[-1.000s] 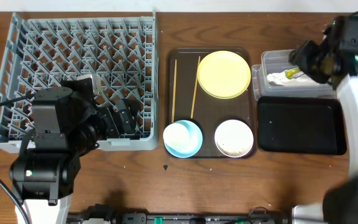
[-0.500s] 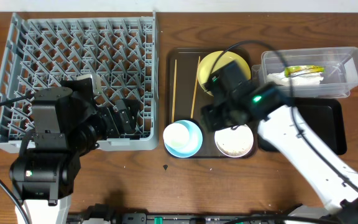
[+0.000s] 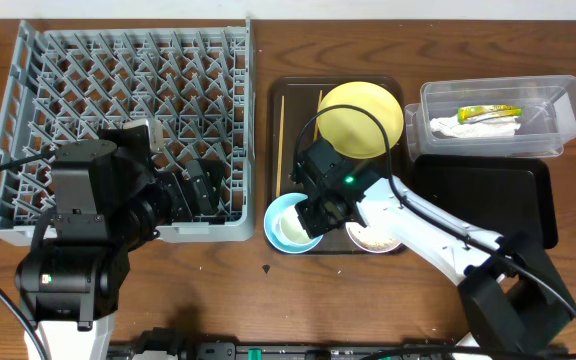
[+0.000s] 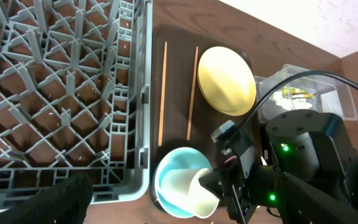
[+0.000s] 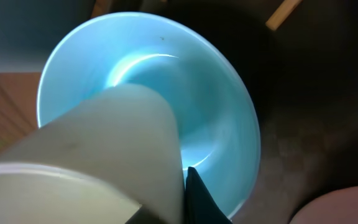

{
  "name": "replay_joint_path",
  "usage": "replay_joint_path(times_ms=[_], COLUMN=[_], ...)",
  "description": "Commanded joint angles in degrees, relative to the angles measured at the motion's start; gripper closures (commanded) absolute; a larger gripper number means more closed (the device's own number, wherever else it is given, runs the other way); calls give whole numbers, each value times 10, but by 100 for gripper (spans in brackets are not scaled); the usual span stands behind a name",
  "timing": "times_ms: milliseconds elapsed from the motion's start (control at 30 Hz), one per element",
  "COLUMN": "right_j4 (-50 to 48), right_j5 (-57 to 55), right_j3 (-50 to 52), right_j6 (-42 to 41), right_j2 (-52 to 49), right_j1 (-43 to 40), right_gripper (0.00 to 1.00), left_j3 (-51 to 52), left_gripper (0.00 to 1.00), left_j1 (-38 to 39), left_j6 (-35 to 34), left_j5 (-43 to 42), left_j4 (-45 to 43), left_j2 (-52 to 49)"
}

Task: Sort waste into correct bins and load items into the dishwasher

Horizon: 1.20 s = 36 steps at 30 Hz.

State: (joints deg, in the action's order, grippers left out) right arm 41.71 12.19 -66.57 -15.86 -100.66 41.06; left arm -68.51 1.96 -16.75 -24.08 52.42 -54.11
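The grey dish rack (image 3: 193, 90) is below my left gripper and my right gripper is holding the rim of the white cup, so my left gripper should grab the cup's base (image 4: 169, 182).
A white cup (image 4: 191, 190) leans tilted inside the light blue bowl (image 3: 286, 228) at the front left of the brown tray. My right gripper (image 3: 315, 213) is shut on the cup's rim, one finger (image 5: 196, 200) outside the wall. On the tray also lie the yellow plate (image 3: 361, 118), two chopsticks (image 3: 280, 140) and the white bowl (image 3: 373, 238) with crumbs, partly under my right arm. The snack wrapper (image 3: 488, 113) and tissue (image 3: 456, 127) lie in the clear tub (image 3: 553, 105). My left gripper (image 3: 193, 188) hangs open and holds nothing over the front edge of the grey dish rack (image 3: 128, 90).
The black tray (image 3: 483, 200) sits in front of the clear tub at the right. The brown serving tray (image 3: 338, 82) lies between the rack and the bins. Bare wooden table runs along the front edge.
My right arm swung from the clear tub across the tray to the blue bowl and closed its jaws on the cup's rim. The left arm has not moved.
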Motion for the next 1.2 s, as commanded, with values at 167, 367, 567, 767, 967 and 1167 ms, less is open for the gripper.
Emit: replay_joint_path(times_ms=[167, 367, 567, 767, 967, 1167], right_j4=[42, -101, -211, -237, -250, -257], right_j5=[47, 459, 639, 592, 505, 501], right_j3=[-63, -63, -63, -63, -63, -63], right_j6=[31, 123, 116, 90, 76, 76], right_j2=[172, 238, 236, 236, 236, 236], right_j1=[-103, -209, -207, -186, -144, -142], right_gripper=[99, 99, 99, 99, 99, 94], left_j3=[-11, -11, -11, -11, -11, -11], left_gripper=[6, 6, 6, 7, 19, 44], left_j1=[-2, -2, -2, 19, 50, 53], left_j6=[-57, -59, -59, -58, -58, -59], left_j5=[-44, -410, -582, -643, -638, -630], left_j4=[-28, -125, -172, -174, -187, -187], left_j2=[-5, -69, -94, -93, -93, -93])
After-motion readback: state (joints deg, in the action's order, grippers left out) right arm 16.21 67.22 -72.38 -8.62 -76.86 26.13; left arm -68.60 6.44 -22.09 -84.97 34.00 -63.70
